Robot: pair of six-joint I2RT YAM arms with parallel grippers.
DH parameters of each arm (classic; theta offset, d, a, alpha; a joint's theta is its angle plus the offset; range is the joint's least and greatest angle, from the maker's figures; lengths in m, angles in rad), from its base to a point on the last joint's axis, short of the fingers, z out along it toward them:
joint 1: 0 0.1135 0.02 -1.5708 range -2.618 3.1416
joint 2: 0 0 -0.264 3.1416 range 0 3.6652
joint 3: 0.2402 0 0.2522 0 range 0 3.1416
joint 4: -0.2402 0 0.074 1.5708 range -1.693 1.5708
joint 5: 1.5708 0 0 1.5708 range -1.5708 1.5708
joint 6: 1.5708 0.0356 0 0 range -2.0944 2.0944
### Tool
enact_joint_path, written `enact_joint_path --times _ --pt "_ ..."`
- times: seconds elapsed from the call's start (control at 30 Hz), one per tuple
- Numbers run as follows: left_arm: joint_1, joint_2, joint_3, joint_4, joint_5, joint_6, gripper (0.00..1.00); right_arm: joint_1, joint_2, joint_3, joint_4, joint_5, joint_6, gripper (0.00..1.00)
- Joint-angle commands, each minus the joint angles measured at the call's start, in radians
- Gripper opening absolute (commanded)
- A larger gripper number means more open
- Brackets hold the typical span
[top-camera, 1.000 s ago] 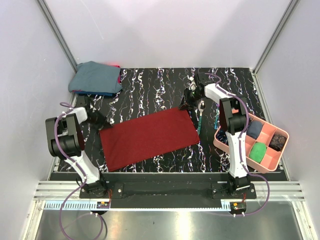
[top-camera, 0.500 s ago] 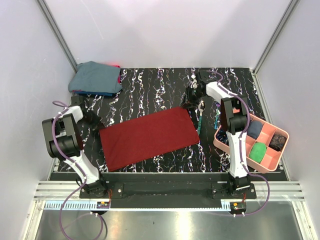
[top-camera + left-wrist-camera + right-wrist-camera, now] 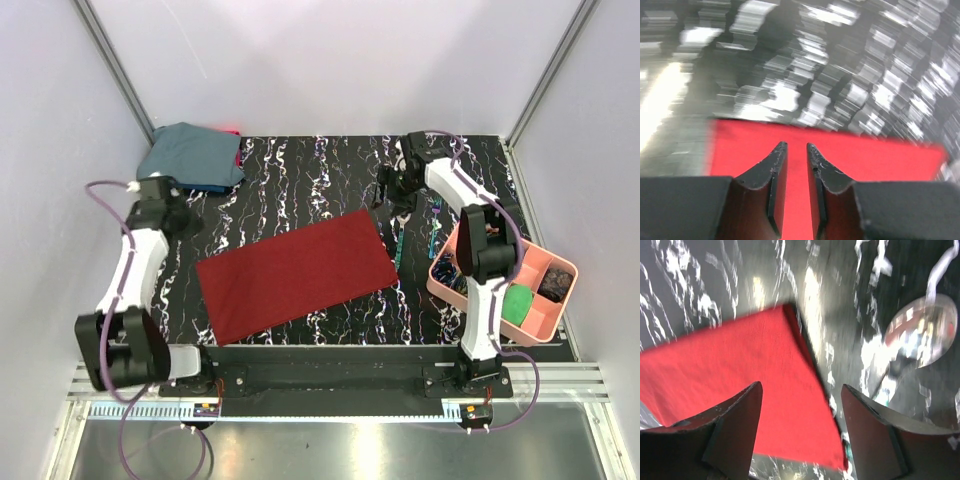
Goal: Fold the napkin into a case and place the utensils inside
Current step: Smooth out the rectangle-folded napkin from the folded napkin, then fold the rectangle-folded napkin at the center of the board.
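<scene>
The dark red napkin's edge [image 3: 383,245] lies thin and loose beside the spoon. I therefore expect its near corner [image 3: 395,281] to trail and wrinkle when I fold it over.
The dark red napkin [image 3: 295,275] lies flat on the table as a slanted rectangle; no pouch-shaped case shows. My left gripper [image 3: 178,218] hovers off its far left corner. In the left wrist view [image 3: 795,145] its fingers stand a narrow gap apart, empty, above the cloth [image 3: 865,155]. My right gripper [image 3: 392,190] is wide open and empty [image 3: 801,386] above the napkin's far right corner [image 3: 740,370]. The spoon's shiny bowl [image 3: 925,330] lies just right of it, with its green handle [image 3: 398,250] along the napkin's right edge. The teal-handled piece [image 3: 437,222] lies further right.
A pink compartment tray [image 3: 440,282] holding small coloured items stands at the right, near the right arm. A blue-grey cloth bundle [image 3: 190,155] sits at the far left corner. Grey walls close in the black marbled table.
My left arm has swung up and back, away from the napkin's left corner. My right gripper has drawn back a little from the far right corner. The napkin lies flat.
</scene>
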Motion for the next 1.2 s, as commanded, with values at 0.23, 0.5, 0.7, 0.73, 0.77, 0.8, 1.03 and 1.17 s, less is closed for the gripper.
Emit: enact_joint_path --times 0.23,0.5,0.7,0.73,0.77,0.8,1.03,1.17 --pt "-0.383 -0.153 -0.102 0.056 0.147 -0.01 0.25 0.175 -0.143 -0.213 0.051 0.198 -0.103 0.69" --pt "-0.466 -0.19 -0.19 0.081 0.171 -0.041 0.24 0.206 -0.11 -0.25 0.07 0.264 -0.129 0.71" --pt "-0.474 -0.194 -0.228 0.105 0.188 -0.059 0.24 0.221 -0.078 -0.273 0.094 0.282 -0.138 0.73" --pt "-0.474 -0.191 -0.229 0.108 0.191 -0.061 0.24 0.224 -0.066 -0.271 0.097 0.284 -0.138 0.73" --pt "-0.474 -0.19 -0.231 0.113 0.194 -0.064 0.24 0.23 -0.057 -0.271 0.097 0.29 -0.135 0.73" --pt "-0.474 -0.19 -0.231 0.115 0.2 -0.065 0.24 0.239 -0.049 -0.271 0.097 0.29 -0.135 0.73" --pt "-0.474 -0.182 -0.233 0.115 0.19 -0.067 0.24 0.269 -0.014 -0.308 0.108 0.379 -0.108 0.59" --pt "-0.474 -0.173 -0.248 0.121 0.18 -0.085 0.25 0.269 -0.02 -0.336 0.134 0.455 -0.105 0.32"
